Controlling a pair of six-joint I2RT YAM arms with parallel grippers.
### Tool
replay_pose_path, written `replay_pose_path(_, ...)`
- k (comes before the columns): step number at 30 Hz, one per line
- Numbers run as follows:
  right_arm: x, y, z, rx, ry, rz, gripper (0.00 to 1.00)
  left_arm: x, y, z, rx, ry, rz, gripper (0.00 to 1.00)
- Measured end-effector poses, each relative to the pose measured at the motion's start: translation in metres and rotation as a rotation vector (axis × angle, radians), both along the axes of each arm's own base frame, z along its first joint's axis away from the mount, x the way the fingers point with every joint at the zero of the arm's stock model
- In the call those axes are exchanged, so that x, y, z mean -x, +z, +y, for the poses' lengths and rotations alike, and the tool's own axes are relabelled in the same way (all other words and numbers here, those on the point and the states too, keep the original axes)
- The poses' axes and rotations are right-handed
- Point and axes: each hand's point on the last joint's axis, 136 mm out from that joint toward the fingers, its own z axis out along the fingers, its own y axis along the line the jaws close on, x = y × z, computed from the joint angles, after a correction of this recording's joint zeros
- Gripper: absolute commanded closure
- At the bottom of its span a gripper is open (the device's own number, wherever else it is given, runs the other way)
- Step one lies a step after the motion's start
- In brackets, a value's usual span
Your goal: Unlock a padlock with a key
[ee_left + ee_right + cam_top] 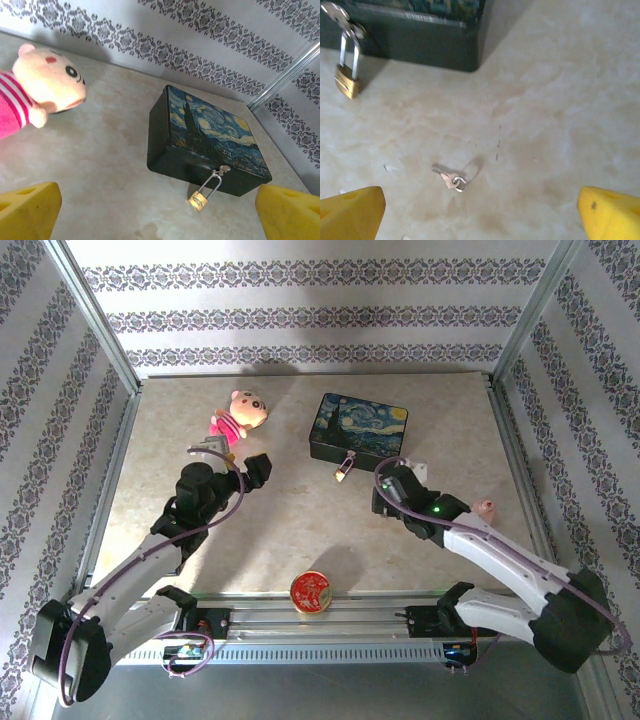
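I should keep lowering my right gripper, as the key's blade (438,170) points away from its open fingers, until they are around the key's head (451,180), and then close them.
A tiny brass padlock (199,200) with a thin silvery shackle hangs from the hasp on the front of a dark painted box (210,135) and rests on the table. From above, the padlock (344,471) lies just in front of the box (360,428). A small key (449,178) on a ring lies flat on the table, to the right of the padlock (347,82) and in front of the box corner (420,35). My right gripper (480,215) hovers open over the key, nothing between its yellow fingers (352,212). My left gripper (160,215) is open and empty, well left of the box.
A pink-and-cream plush doll (240,415) lies at the back left, close to my left gripper (232,456). A round red-gold tin (311,592) sits at the near edge between the arm bases. A small pink object (485,507) lies to the right of my right gripper (400,472). Patterned walls enclose the table.
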Motion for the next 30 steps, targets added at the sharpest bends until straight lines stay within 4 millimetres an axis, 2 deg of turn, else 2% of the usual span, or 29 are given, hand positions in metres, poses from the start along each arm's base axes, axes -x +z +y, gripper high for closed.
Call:
replay_pose_path(6,0.008,-0.028,0.007,0.031,0.020,0.143,0.02,-0.001,-0.028,-0.002,0.030,0.011,0.092,0.01)
replay_pose_path(9,0.009,-0.035,0.013,0.030,0.047,0.192,0.02,-0.002,-0.029,0.000,0.032,0.023,0.094,0.01)
replay_pose_path(18,0.010,-0.056,0.026,0.002,0.119,0.341,0.18,-0.003,-0.029,0.003,0.018,0.038,0.088,0.01)
replay_pose_path(21,0.011,-0.059,0.031,0.005,0.152,0.378,0.21,-0.003,-0.029,0.002,0.010,0.032,0.085,0.01)
replay_pose_path(30,0.011,-0.067,0.028,0.012,0.194,0.426,0.40,-0.002,-0.022,-0.006,0.028,-0.011,0.063,0.01)
